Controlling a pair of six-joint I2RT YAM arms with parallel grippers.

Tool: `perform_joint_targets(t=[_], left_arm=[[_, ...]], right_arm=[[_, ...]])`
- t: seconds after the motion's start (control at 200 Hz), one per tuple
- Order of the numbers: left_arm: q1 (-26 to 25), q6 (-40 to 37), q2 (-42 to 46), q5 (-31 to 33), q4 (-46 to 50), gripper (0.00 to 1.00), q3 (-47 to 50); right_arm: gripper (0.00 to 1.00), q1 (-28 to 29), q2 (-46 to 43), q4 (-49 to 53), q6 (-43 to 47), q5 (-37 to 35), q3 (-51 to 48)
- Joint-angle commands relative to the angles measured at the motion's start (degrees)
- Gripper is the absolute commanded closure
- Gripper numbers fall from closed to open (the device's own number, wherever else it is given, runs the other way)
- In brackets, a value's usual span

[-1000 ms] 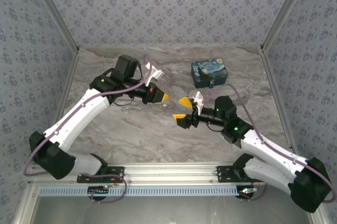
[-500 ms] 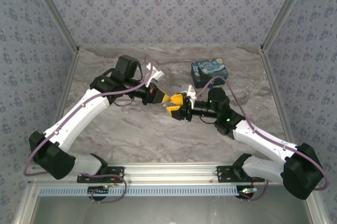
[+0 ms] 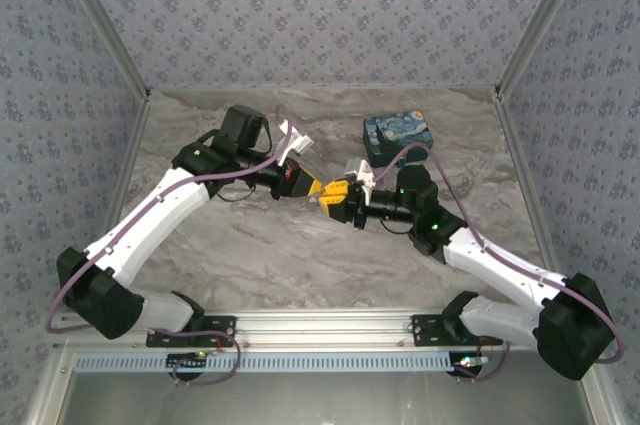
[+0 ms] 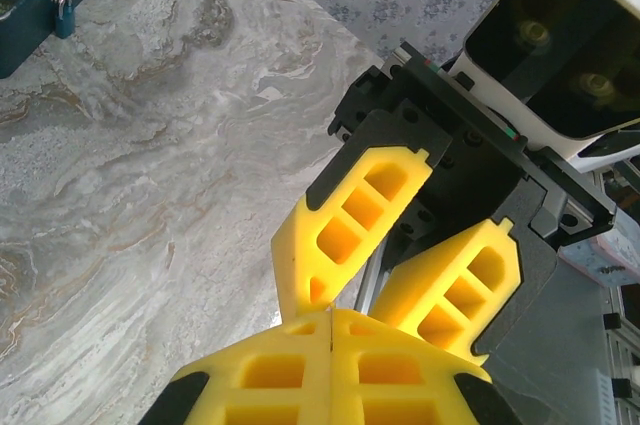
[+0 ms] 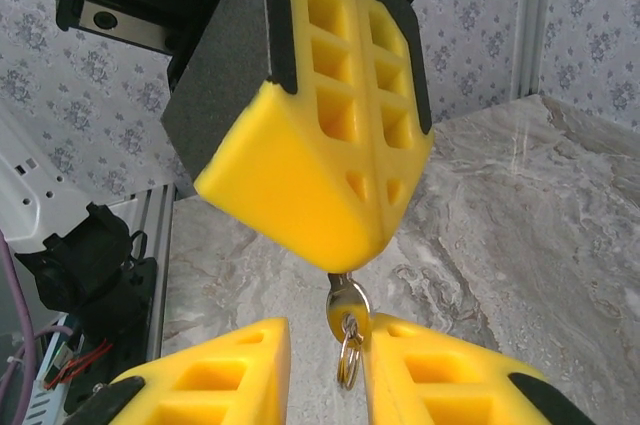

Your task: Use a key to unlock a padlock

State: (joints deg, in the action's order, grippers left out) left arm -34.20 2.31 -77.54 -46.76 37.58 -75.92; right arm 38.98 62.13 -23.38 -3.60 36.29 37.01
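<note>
I should use my left gripper to drag the blue painted box (image 3: 398, 138) to the table's middle (image 3: 328, 164) once my right gripper takes the key's head, because the box is too far back.
My left gripper (image 3: 318, 189) is shut on the key (image 5: 347, 297). The blade is pinched between its yellow fingers (image 5: 330, 145), and the silvery head and small ring (image 5: 348, 357) hang out below the tips. My right gripper (image 5: 325, 335) meets it tip to tip above the table's middle. Its jaws stand a little apart around the key's head, which touches one finger (image 5: 430, 365) and is clear of the other. The padlock (image 4: 63, 7) hangs on the front of the blue painted box (image 4: 25, 15), far from both grippers.
The blue painted box (image 3: 397, 139) sits at the back right of the marble table (image 3: 250, 245). Patterned walls enclose the back and both sides. An aluminium rail (image 3: 330, 325) runs along the near edge by the arm bases.
The right arm has swung left and up to the left gripper, and its jaws have narrowed around the key's head. The left arm has barely moved and still holds the key.
</note>
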Motion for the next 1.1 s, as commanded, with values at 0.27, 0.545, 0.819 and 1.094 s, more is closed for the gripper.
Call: perform_joint_targets(t=[0.27, 0.545, 0.819, 1.094], left_arm=[[-0.22, -2.02, -0.98, -0.79, 0.91, 1.0, 0.25], [-0.2, -1.8, -0.95, -0.7, 0.83, 1.0, 0.25], [-0.1, -0.8, -0.51, -0.64, -1.02, 0.96, -0.02], [0.68, 4.82, 0.59, 3.99, -7.05, 0.42, 0.82]], right_arm=[[0.78, -0.84, -1.76, 0.3, -1.13, 1.41, 1.68], [0.9, -0.84, -0.91, 0.85, -1.55, 2.28, 1.83], [1.0, -0.83, -1.55, 3.9, -1.9, 1.65, 1.72], [1.0, -1.1, -7.34, 11.18, -5.63, -10.12, -1.0]])
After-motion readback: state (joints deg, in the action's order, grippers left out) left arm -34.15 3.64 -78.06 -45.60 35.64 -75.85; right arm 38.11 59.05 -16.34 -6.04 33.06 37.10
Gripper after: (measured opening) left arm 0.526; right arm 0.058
